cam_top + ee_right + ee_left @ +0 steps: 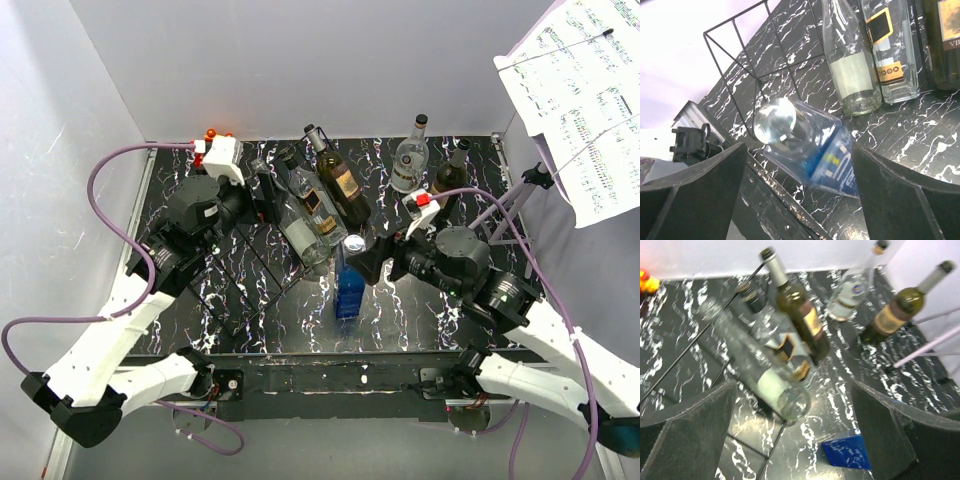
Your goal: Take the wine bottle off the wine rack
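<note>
The blue bottle (350, 287) stands beside my right gripper, close to the low end of the rack. Next, my right gripper carries it to the back, next to the standing clear bottle (374, 172).
The black wire wine rack (245, 262) stands left of centre. Three bottles lie on it side by side: a clear one with a white label (300, 238), a clear one with a black and gold label (315, 203) and a dark green one (341, 182). My left gripper (268, 200) is open over the rack; in its wrist view the white-label bottle (765, 375) lies ahead between the open fingers (690, 432). A blue bottle with a silver cap (350, 282) stands upright in front. My right gripper (368, 262) is open just right of it, and the blue bottle (825, 155) shows between its fingers (900, 195).
A clear bottle (410, 158) and a dark bottle (450, 170) stand at the back right. A small red toy (212, 138) sits at the back left corner. A music stand with sheet music (580, 90) rises at the right edge. Grey walls close in the table.
</note>
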`<state>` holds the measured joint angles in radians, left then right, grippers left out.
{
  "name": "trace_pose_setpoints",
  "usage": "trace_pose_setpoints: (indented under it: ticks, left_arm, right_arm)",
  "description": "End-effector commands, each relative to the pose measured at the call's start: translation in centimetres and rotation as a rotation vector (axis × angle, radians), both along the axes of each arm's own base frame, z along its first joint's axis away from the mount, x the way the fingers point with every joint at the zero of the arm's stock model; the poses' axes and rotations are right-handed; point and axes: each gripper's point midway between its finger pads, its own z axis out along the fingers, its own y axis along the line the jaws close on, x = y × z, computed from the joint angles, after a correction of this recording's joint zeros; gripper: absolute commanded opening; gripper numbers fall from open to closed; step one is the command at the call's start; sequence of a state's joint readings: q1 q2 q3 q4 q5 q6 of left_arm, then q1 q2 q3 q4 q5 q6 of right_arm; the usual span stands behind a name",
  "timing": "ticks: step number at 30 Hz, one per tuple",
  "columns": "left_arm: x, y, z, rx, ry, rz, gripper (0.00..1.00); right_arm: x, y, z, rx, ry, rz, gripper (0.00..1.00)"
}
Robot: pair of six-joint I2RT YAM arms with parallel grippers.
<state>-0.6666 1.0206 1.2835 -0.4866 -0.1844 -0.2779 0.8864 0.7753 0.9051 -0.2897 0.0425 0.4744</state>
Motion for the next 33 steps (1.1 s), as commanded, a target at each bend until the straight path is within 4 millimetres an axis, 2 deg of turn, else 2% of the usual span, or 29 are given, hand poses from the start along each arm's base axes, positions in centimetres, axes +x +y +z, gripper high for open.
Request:
trace_pose_setpoints:
  ticks: [1,5,9,15,16,17,19,22,25,29,31,33]
  left_arm:
    - [0.2,3.1,-3.6,-0.007,0.106,0.115,0.98]
    - [0.5,4.1,-5.4,0.039,0.134,0.142,0.98]
    - [0.5,4.8,-7.0,0.067,0.150,0.154,0.98]
    - [0.2,5.9,-9.0,0.115,0.160,0.169,0.98]
    - [0.1,6.1,-9.3,0.127,0.159,0.177,0.98]
    - [0.1,6.5,-9.5,0.141,0.153,0.186,0.98]
    - [0.0,7.1,-9.9,0.168,0.137,0.201,0.98]
    - [-0.2,7.8,-10.6,0.198,0.109,0.205,0.98]
    - [-0.6,8.0,-11.4,0.214,0.076,0.190,0.98]
    - [-1.3,8.4,-12.7,0.223,0.044,0.179,0.98]
    - [-1.5,8.4,-12.7,0.214,0.022,0.172,0.98]
    - [-1.7,8.3,-12.2,0.204,0.011,0.163,0.98]
  right_arm:
    - [2.1,-0.4,1.9,-0.038,-0.049,-0.166,0.93]
    - [2.4,1.1,0.7,-0.122,-0.035,-0.196,0.94]
    - [2.9,1.5,-0.9,-0.255,-0.022,-0.265,0.93]
    - [3.5,2.5,-1.9,-0.371,-0.025,-0.297,0.84]
    - [3.5,2.6,-2.1,-0.381,-0.025,-0.300,0.79]
    - [3.7,2.5,-2.1,-0.387,-0.027,-0.306,0.69]
    - [3.9,2.4,-1.7,-0.389,-0.043,-0.315,0.43]
    - [5.0,1.5,-0.6,-0.422,-0.113,-0.347,0.32]
    - [7.1,0.4,0.8,-0.420,-0.173,-0.372,0.31]
    - [11.2,-1.4,3.3,-0.374,-0.271,-0.430,0.28]
    - [13.7,-3.0,4.4,-0.357,-0.298,-0.488,0.27]
    - [15.8,-3.7,5.6,-0.334,-0.334,-0.523,0.25]
